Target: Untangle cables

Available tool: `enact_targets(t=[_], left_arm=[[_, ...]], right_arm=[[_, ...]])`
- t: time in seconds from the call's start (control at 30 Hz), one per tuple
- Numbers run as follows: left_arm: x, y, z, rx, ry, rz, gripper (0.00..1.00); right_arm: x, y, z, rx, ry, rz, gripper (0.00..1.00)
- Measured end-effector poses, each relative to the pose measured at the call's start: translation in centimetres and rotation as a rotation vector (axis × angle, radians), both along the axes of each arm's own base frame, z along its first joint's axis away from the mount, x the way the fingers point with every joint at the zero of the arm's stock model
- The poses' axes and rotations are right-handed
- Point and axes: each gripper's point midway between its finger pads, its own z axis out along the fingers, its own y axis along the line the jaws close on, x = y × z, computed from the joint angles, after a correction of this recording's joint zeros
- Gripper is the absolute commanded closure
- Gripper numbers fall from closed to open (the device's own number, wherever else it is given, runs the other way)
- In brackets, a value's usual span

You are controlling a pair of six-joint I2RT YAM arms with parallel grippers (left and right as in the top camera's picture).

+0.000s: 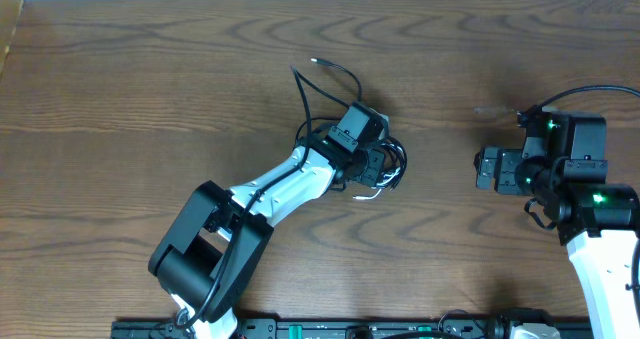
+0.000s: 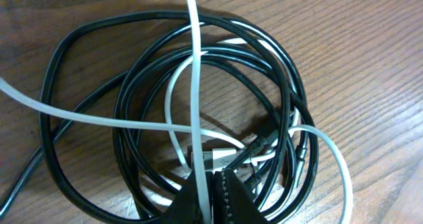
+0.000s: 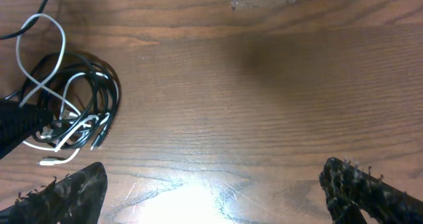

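The black cable's coiled loops [image 2: 291,126] have the white cable running through them, so my right gripper should take hold of the black loops [image 1: 401,155] and pull them away from my left gripper.
The black cable [image 2: 79,112] lies coiled in several loops on the wooden table, with the white cable [image 2: 99,118] threaded through and over it. My left gripper [image 2: 210,191] is shut on a strand of the white cable, which runs up between the fingers. In the overhead view the tangle [image 1: 385,169] sits under the left gripper [image 1: 372,164], and a black end [image 1: 318,63] trails to the far side. My right gripper [image 3: 211,184] is open and empty, well to the right of the tangle [image 3: 73,112]; in the overhead view the right gripper [image 1: 487,169] is apart from it.
The wooden table [image 1: 150,79] stretches around the tangle. A faint smudge [image 3: 261,0] marks the table near the right gripper. The arm bases and a black rail [image 1: 350,329] run along the front edge.
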Motion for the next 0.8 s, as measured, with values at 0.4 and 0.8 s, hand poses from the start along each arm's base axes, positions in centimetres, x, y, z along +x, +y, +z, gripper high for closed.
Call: enact_targets(t=[0.4, 0.8], left_arm=[[-2.2, 1.8, 16.4, -0.203, -0.238, 0.023, 0.92], [-3.7, 3.1, 19.4, -0.233, -0.276, 0.025, 0.92]], right_arm=[[1.9, 5.8, 1.9, 0.234, -0.097, 0.202, 0.05], [1.9, 15.0, -7.5, 0.316, 0.218, 0.387, 0.16]])
